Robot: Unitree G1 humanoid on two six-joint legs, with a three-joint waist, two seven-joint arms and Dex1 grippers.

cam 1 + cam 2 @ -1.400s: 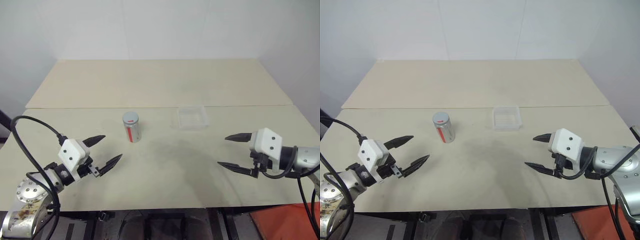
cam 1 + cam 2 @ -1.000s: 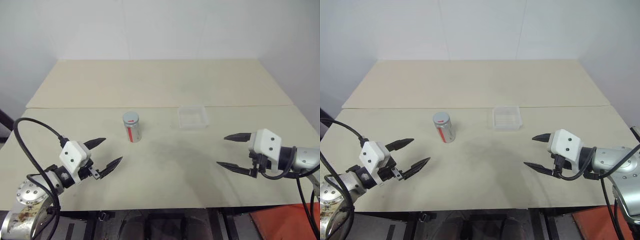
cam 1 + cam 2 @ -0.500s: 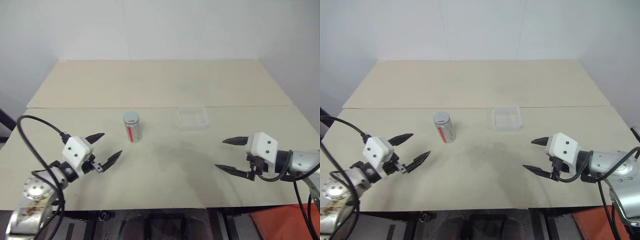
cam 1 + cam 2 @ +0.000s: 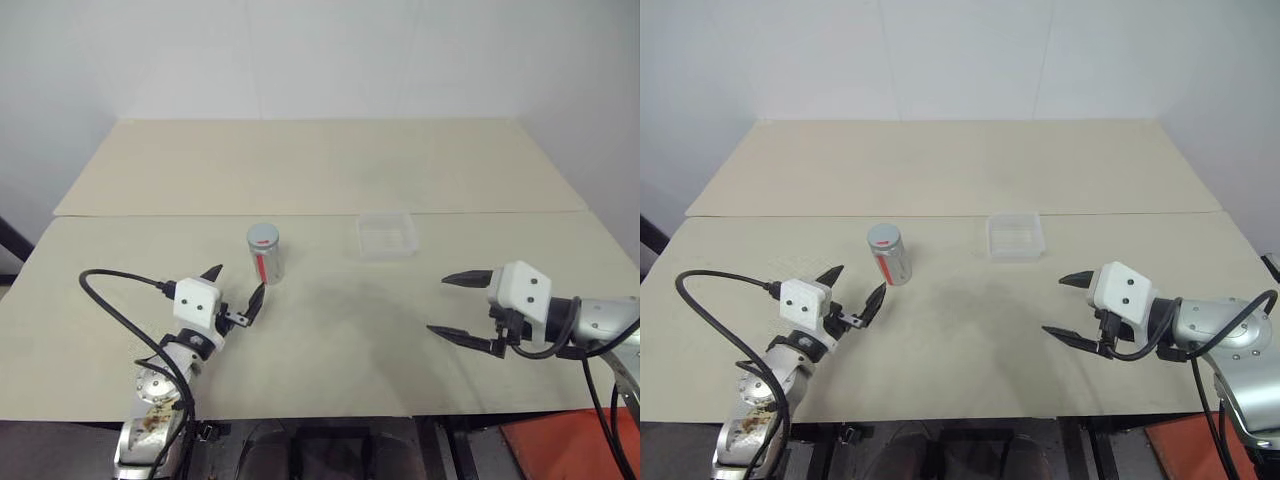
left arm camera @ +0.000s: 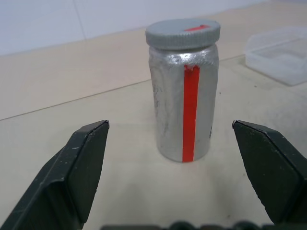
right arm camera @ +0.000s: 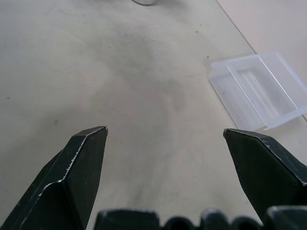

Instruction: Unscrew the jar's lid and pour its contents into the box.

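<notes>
My left gripper is pointing its open fingers below the jar's lid (image 4: 263, 235), so I should keep moving forward until they reach around the jar's body (image 4: 269, 265), and then close them.
The silver-grey jar (image 4: 265, 256) with a red stripe stands upright on the table, its grey lid (image 5: 183, 32) screwed on top; the contents are hidden. My left gripper (image 4: 234, 290) is open, just short of the jar on its near left side, pointing at it; in the left wrist view the jar (image 5: 183, 105) stands between and beyond the two fingers, touching neither. The clear plastic box (image 4: 386, 235) lies to the right of the jar. My right gripper (image 4: 448, 306) is open and empty over the table's right side, well short of the box (image 6: 256, 91).
The beige table (image 4: 330, 330) is made of two boards with a seam (image 4: 500, 212) running across behind the jar and box. A white wall stands behind the far board. A black cable (image 4: 120, 285) loops off my left arm.
My left gripper has swung forward and to the right, now pointing straight at the jar from close by, still open. The right gripper has stayed about where it was.
</notes>
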